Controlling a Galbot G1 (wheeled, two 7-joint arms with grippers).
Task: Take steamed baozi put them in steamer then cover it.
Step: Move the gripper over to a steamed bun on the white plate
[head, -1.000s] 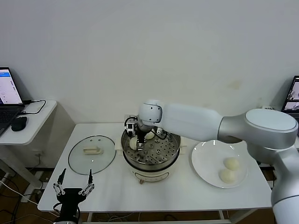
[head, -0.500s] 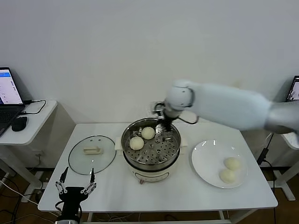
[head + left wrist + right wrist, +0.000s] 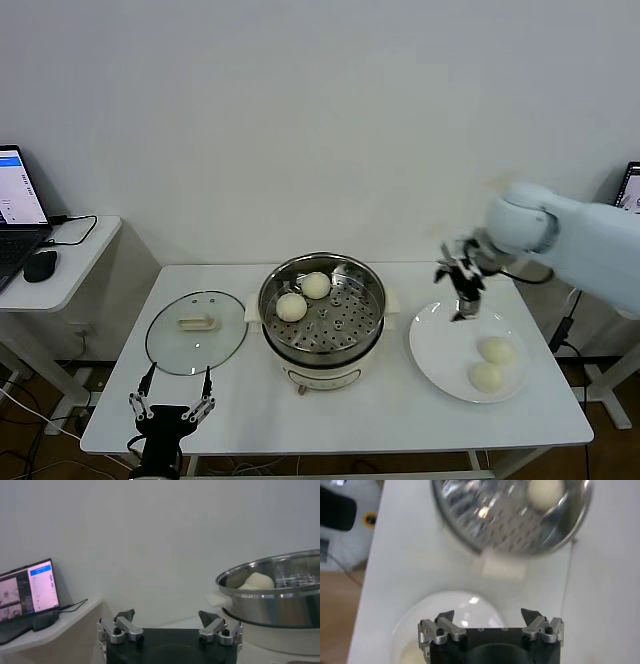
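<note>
The nearer baozi (image 3: 486, 378) will come up alone when I lift it, because each baozi keeps its own round outline (image 3: 497, 350) on the white plate.
The steel steamer (image 3: 322, 345) stands mid-table with two baozi (image 3: 292, 307) (image 3: 316, 286) on its perforated tray. Two more baozi (image 3: 497, 350) (image 3: 486, 375) lie on a white plate (image 3: 440, 345) to its right. My right gripper (image 3: 463, 288) is open and empty, hovering above the plate's far left edge. In the right wrist view the steamer (image 3: 470, 517) holds a baozi (image 3: 545, 492) and the plate (image 3: 450, 605) lies below the open gripper (image 3: 488, 616). The glass cover (image 3: 196, 331) lies flat left of the steamer. My left gripper (image 3: 172, 398) is open, parked by the table's front left edge.
A side table at far left carries a laptop (image 3: 18, 205) and a mouse (image 3: 40, 264). The left wrist view shows the steamer's rim (image 3: 270, 587), a baozi (image 3: 257, 581) and the laptop (image 3: 30, 587). Another screen's edge (image 3: 630, 200) shows far right.
My right gripper left a baozi in the steamer, rose and swung right to above the plate, empty. The left gripper shifted slightly right at the table's front edge.
</note>
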